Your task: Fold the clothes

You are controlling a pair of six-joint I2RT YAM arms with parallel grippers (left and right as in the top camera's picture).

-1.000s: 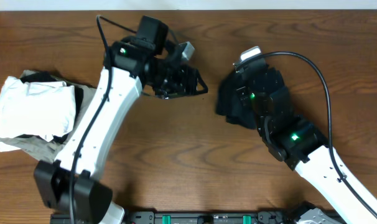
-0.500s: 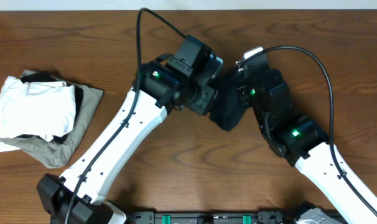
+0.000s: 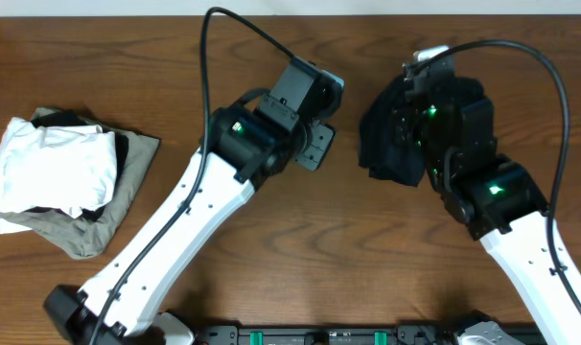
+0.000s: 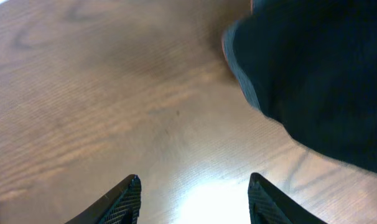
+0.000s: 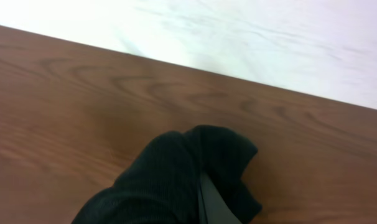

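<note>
The black leggings [image 3: 390,129] are hanging in a bunch from my right gripper. I should keep the leggings up and bring my left gripper around to their loose near edge [image 3: 396,176].
The black leggings [image 3: 386,144] hang bunched above the wooden table right of centre, partly under my right arm. My right gripper [image 5: 204,199] is shut on the leggings; black fabric [image 5: 170,180] wraps a finger in the right wrist view. My left gripper [image 3: 319,149] is open and empty just left of the bundle. In the left wrist view its fingertips [image 4: 195,193] hover above bare wood, with the leggings' edge [image 4: 313,74] at the upper right.
A stack of folded garments lies at the far left: a white one [image 3: 51,168] on an olive-grey one [image 3: 89,225]. The table's back edge meets a white wall [image 5: 269,37].
My left gripper has turned and risen slightly. My right arm has shifted right and up, carrying the bundle with it.
</note>
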